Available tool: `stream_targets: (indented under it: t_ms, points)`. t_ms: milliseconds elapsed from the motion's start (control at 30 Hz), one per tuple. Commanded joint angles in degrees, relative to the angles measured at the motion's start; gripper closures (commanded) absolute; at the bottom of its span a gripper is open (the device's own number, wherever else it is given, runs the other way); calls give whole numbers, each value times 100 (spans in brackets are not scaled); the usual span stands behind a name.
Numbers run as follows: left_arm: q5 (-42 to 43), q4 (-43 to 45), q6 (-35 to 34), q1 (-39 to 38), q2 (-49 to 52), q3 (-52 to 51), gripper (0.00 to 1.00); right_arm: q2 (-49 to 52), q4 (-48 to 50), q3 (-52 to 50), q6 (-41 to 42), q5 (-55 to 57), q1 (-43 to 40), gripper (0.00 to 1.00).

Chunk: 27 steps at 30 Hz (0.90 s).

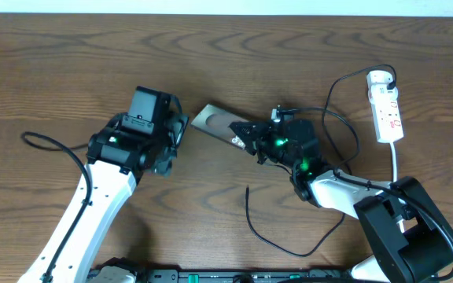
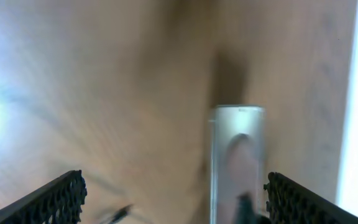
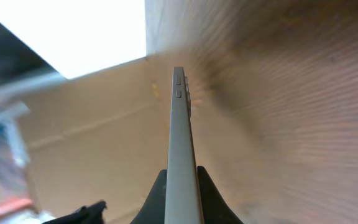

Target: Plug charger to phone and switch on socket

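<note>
The phone's loose end point(image 1: 211, 120) is clear of my right gripper and faces my open left gripper, so my left gripper should keep going to that loose end and close there.
The phone point(image 1: 213, 122) is held tilted above the table's middle, with my right gripper point(image 1: 247, 136) shut on its right end. In the right wrist view the phone point(image 3: 179, 137) stands edge-on, pinched between the dark fingers point(image 3: 156, 200). My left gripper point(image 1: 178, 130) is open just left of the phone, touching nothing. The left wrist view shows the phone point(image 2: 238, 155) between the wide-apart pads point(image 2: 55, 200), close to the right one. The charger point(image 1: 267, 236) lies loose on the table, its free tip near the front middle. Its plug point(image 1: 389, 77) sits in the socket point(image 1: 386, 110) at the far right.
The socket's white cord point(image 1: 397, 163) runs down toward the right arm's base point(image 1: 403, 228). The charger's black cable loops behind the right arm. Bare wood lies along the table's far side and left part. The table's far edge point(image 1: 226, 8) is near the top.
</note>
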Motion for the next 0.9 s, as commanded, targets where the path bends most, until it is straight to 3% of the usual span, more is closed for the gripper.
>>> stream_targets:
  t_ms: [0, 100, 600, 867]
  points:
    - [518, 533, 761, 168, -44, 157, 10, -9, 323, 81, 1132, -101, -79, 99]
    - [1029, 1408, 1309, 396, -26, 157, 10, -9, 861, 81, 1626, -98, -157, 99]
    - [2979, 2671, 1657, 756, 605, 92, 9, -9, 2074, 81, 2291, -59, -214, 99]
    - [3029, 3071, 1965, 752, 872, 92, 9, -9, 2245, 81, 2293, -4, -142, 99]
